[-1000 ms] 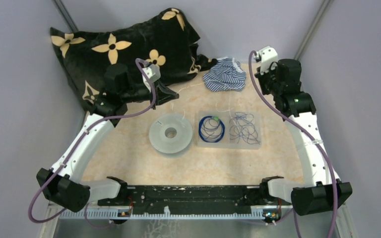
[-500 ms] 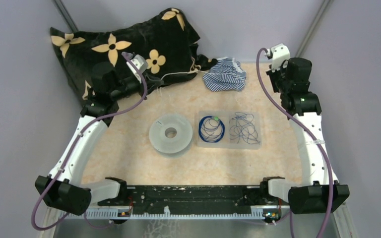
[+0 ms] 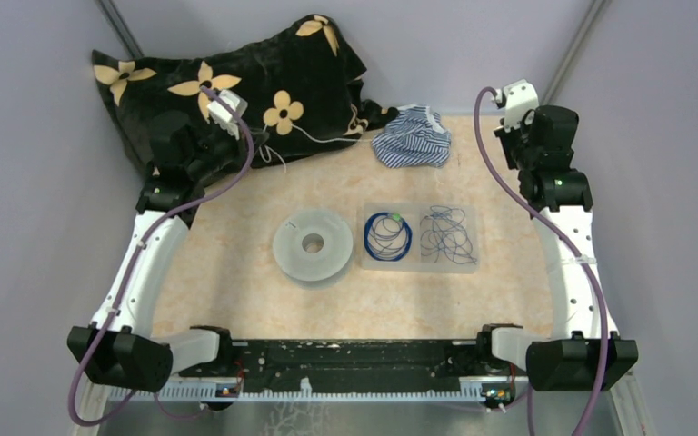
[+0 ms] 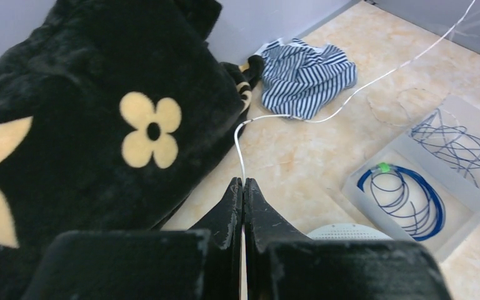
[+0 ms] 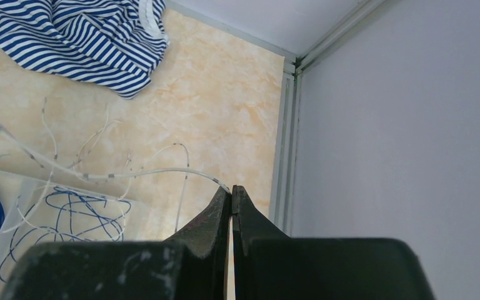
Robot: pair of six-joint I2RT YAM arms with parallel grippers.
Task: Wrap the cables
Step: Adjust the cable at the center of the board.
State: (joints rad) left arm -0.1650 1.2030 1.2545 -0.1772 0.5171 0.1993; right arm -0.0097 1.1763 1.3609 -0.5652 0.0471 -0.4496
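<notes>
The whitish cable stretched open (image 4: pixel 406 64) reaches toward my shut right gripper. I should keep easing my left gripper inward beside the black pillow (image 3: pixel 282 147) and release the cable's end.
A thin whitish cable (image 4: pixel 238 134) runs out of my left gripper (image 4: pixel 243 181), which is shut on it beside the black flowered pillow (image 4: pixel 87 125). The cable crosses the table past the striped cloth (image 3: pixel 412 136) toward the right side. My right gripper (image 5: pixel 231 189) is shut on a whitish cable (image 5: pixel 162 169) near the table's right rail. A dark blue coil (image 3: pixel 370 238) with a green bit and a loose blue tangle (image 3: pixel 445 234) lie in a translucent tray (image 3: pixel 418 263) at mid table, apart from both grippers.
A pale round spool (image 3: pixel 313 245) sits left of the tray. The black pillow (image 3: pixel 236 82) fills the back left corner, and the striped cloth lies at the back middle. A metal rail (image 5: pixel 285 144) and grey walls bound the right side.
My left arm has swung back and left toward the pillow, drawing the whitish cable out with it. My right arm has shifted a little to the right and back.
</notes>
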